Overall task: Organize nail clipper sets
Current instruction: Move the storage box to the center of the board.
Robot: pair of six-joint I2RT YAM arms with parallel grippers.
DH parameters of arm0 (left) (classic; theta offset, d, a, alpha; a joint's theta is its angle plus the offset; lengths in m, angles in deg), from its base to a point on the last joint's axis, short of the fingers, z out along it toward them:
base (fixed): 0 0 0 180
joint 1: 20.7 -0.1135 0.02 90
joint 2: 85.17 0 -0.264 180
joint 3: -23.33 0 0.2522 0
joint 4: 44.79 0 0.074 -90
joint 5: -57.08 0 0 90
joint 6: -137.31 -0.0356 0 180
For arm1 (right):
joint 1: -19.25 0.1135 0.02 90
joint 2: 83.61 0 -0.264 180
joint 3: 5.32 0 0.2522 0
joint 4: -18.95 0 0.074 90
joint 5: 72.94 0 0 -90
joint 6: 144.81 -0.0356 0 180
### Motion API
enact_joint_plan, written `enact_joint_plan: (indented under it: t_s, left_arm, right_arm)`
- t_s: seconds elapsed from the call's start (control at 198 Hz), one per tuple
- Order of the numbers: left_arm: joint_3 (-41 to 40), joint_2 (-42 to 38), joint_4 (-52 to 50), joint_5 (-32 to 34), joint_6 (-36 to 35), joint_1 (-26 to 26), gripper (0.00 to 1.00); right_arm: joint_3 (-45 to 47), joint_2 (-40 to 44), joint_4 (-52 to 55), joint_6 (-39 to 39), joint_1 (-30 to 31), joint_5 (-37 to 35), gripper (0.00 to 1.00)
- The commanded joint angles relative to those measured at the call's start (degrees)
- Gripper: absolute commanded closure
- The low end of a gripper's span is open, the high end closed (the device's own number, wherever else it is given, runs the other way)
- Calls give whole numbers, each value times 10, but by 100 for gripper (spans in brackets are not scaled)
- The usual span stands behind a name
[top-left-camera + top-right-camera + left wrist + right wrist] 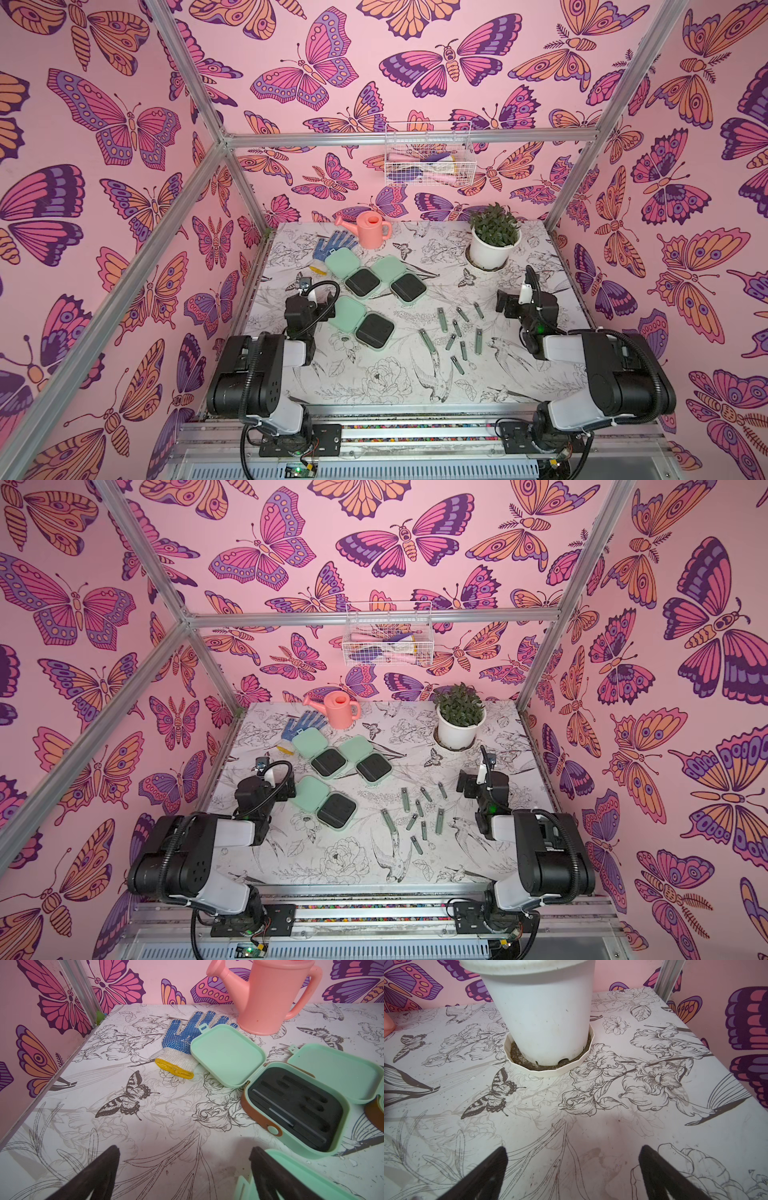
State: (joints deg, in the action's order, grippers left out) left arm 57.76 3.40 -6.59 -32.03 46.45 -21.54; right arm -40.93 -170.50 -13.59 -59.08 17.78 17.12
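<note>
The nearer case (374, 330) is over towards my left gripper and away from the clippers. So my right gripper needs to pinch the case's rim (392, 324) and pull the case closer before filling it.
Three mint-green nail clipper cases lie open on the table's left half in both top views, black trays showing: a far-left case (353, 272), one beside it (400, 279) and a nearer one (365, 321) (325, 802). Several slim grey-green clippers (478, 340) (439, 820) are scattered on the table to their right. My left gripper (322, 301) (185, 1149) hovers open and empty just left of the nearer case's lid (291, 1167); the far-left case's tray (295, 1109) lies ahead. My right gripper (503, 301) (574, 1147) is open and empty over bare table, right of the clippers.
A blue dotted glove (332, 245) (182, 1036) lies partly under the far-left case's lid. A pink watering can (372, 228) (270, 997) stands at the back. A white plant pot (494, 245) (546, 1012) stands back right. A wire basket (428, 158) hangs on the back wall.
</note>
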Motion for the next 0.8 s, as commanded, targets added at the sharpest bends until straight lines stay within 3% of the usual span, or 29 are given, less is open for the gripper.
enact_joint_plan:
  t_s: [0.0,0.071,0.131,0.222,0.268,0.339,0.48,0.632,0.713,0.799]
  left_arm:
    - [6,3,1,-9,1,-3,1]
    - [7,-3,-2,8,0,0,1]
    - [6,-57,-39,41,6,5,1]
    - [11,-195,-131,140,27,29,1]
    - [23,-264,-165,182,70,37,1]
    - [89,-344,-301,217,159,38,1]
    - [273,-373,-544,165,219,52,8]
    - [452,-351,-848,155,316,69,18]
    - [493,-342,-975,121,334,73,21]
    - [476,-346,-1058,69,337,73,24]
  right_arm:
    - [-14,4,-1,8,2,-1,1]
    - [-9,11,-18,1,2,-12,1]
    - [-11,58,14,-3,2,-26,1]
    - [-64,174,168,-5,2,-41,1]
    - [-118,217,258,-9,2,-49,3]
    - [-219,248,401,-27,5,-53,4]
    - [-426,229,682,-69,35,-39,6]
    - [-549,172,868,-68,165,-121,7]
    - [-585,139,925,-78,215,-120,8]
    - [-605,100,958,-90,262,-95,2]
